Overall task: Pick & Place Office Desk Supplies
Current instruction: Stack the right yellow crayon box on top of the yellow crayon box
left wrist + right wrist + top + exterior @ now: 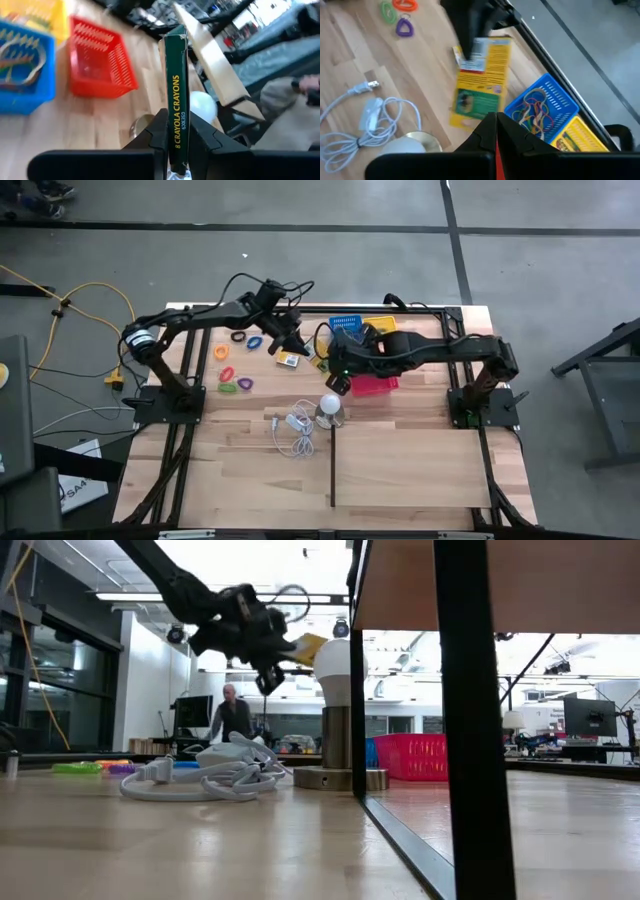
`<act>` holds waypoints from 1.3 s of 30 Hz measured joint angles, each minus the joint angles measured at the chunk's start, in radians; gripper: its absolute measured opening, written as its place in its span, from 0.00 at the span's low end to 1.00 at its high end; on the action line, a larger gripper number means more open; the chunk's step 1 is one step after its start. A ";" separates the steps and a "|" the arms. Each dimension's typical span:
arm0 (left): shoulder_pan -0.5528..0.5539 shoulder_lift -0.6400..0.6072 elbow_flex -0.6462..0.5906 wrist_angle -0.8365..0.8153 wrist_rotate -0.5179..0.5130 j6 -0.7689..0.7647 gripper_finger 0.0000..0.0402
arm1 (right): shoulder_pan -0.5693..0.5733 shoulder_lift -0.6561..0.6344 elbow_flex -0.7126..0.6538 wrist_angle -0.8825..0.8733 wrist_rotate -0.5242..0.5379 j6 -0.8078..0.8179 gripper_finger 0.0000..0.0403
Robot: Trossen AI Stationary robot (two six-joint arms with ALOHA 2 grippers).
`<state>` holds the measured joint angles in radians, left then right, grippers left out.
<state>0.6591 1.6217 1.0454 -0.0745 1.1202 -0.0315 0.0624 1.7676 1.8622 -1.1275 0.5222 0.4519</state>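
Observation:
The crayon packet's broad side (484, 79) faces my right gripper, so my left gripper should turn the packet edge-on before my right gripper takes the packet's loose end (465, 119).
My left gripper (288, 348) is shut on a yellow-and-green crayon packet (177, 95), which hangs above the table (308, 647) near its far middle. A second packet (472, 105) seems to lie on the wood just under it. My right gripper (496, 125) hovers shut over the table's middle (338, 385). A thin red streak shows between its fingers, and I cannot tell what it is. Coloured rings (228, 375) lie at the far left. Rubber bands fill the blue basket (542, 107). My left gripper pinches the packet's two broad faces (176, 142) between its two fingers, at one end of the packet. The narrow green printed side faces the wrist camera. The fingers come nearly level from the table's left. The packet sticks out beyond them, lifted clear of the table.
Blue (345, 325), yellow (380, 325) and red (375, 385) baskets stand at the far middle, under the right arm. A white bulb on a silvery base (330, 406) and a coiled white cord (295, 430) sit mid-table. A dark upright post (470, 720) stands near the front.

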 joint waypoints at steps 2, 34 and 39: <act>-0.016 -0.025 0.000 0.000 0.002 0.043 0.08 | -0.001 0.000 0.000 -0.001 -0.001 0.021 0.00; -0.084 -0.088 -0.001 0.000 -0.114 0.279 0.08 | -0.033 0.000 0.000 -0.017 -0.161 0.038 0.48; -0.095 -0.088 -0.001 0.029 -0.114 0.279 0.08 | -0.038 0.000 0.000 0.003 -0.165 0.015 0.48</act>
<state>0.5643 1.5341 1.0447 -0.0456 1.0059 0.2478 0.0243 1.7679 1.8622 -1.1245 0.3569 0.4667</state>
